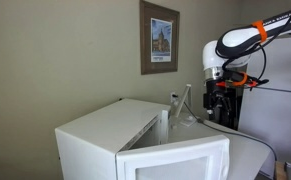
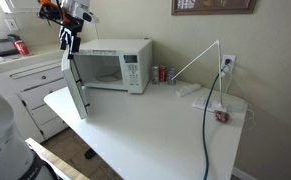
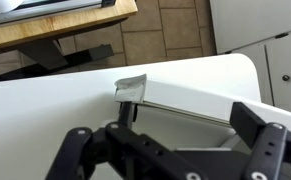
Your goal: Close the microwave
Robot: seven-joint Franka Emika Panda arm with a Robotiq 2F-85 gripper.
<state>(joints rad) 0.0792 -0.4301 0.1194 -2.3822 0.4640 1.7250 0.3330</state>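
Observation:
The door (image 1: 189,158) is attached to the microwave along an upright front edge (image 1: 119,165), so I expect it to turn sideways around that edge and shut flush when I push.
The white microwave (image 2: 113,64) stands at the back of a white table (image 2: 155,135); it also shows in an exterior view (image 1: 100,130). Its door (image 2: 76,88) is swung open, out toward the table's front edge, and shows in an exterior view (image 1: 180,160). My gripper (image 2: 70,40) hangs just above the door's outer top edge; it also shows in an exterior view (image 1: 217,100). In the wrist view the gripper (image 3: 170,150) is open and empty, its black fingers wide apart above the door's top edge (image 3: 190,100).
A red can (image 2: 155,73) stands right of the microwave. A black cable (image 2: 207,120) runs across the table from a wall outlet (image 2: 226,64), near a small red object (image 2: 222,115). White cabinets (image 2: 25,85) stand beside the table. A framed picture (image 1: 160,35) hangs on the wall.

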